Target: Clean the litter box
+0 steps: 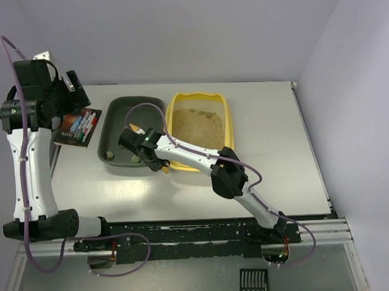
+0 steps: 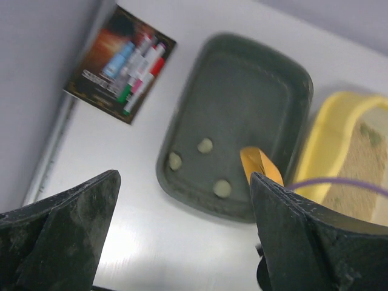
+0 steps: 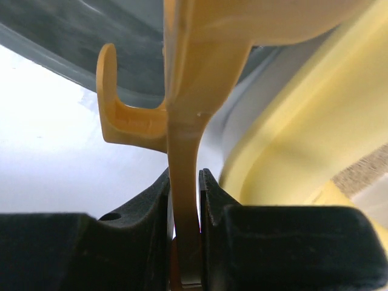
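I should bring my left gripper over and grip the box's rim at the tray-side far corner (image 1: 174, 100), because clumps lie (image 1: 201, 112) along the unheld litter box's far side.
The yellow litter box (image 1: 227, 122) holds beige litter with a few clumps near its far end and sits right of a dark grey-green tray (image 1: 120, 113). My right gripper (image 1: 134, 140) hovers over that tray's right side, shut on the handle of the orange-yellow scoop (image 3: 193, 91). The wrist view shows the handle pinched between both fingers (image 3: 213, 200), with the litter box wall (image 3: 303, 139) to the right. The scoop's tip (image 2: 257, 162) hangs over the tray, where three pale clumps (image 2: 205, 145) lie. My left gripper (image 2: 183, 179) is raised at the far left, open and holding nothing.
A pack of coloured markers (image 1: 79, 126) lies left of the dark tray (image 2: 242, 103). A purple cable (image 2: 339, 182) crosses in front of the litter box (image 2: 330, 142). White walls close the table at the back and right.
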You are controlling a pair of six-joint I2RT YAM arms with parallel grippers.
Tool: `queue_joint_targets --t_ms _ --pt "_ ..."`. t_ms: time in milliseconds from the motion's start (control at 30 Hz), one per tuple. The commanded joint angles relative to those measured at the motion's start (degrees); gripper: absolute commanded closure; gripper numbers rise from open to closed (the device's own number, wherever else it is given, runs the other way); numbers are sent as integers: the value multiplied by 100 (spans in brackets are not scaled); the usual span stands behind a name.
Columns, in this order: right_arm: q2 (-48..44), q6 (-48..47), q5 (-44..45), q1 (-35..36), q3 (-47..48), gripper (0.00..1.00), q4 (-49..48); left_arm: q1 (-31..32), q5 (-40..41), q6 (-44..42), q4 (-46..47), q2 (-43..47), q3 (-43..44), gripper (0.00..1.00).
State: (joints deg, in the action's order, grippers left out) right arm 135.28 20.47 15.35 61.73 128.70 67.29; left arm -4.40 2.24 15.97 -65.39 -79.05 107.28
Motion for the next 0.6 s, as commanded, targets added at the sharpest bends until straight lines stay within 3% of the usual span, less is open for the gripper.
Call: queue_joint_targets --t_ms 0,133,267,400,567 --pt "-56 -80 1474 134 -123 100 317 -58 1407 274 801 450 73 0" --pt "-419 -10 1476 139 -416 100 -26 -57 1583 183 1568 1014 -243 1" --pt "-955 104 1267 130 -548 100 -402 -60 1136 -234 1813 993 -92 1" --pt "-1748 251 804 107 -929 100 -944 -58 1 -735 1488 291 510 1" --pt "-3191 621 747 -11 -1972 100 -1434 -44 -1540 -612 1441 -648 1027 1"
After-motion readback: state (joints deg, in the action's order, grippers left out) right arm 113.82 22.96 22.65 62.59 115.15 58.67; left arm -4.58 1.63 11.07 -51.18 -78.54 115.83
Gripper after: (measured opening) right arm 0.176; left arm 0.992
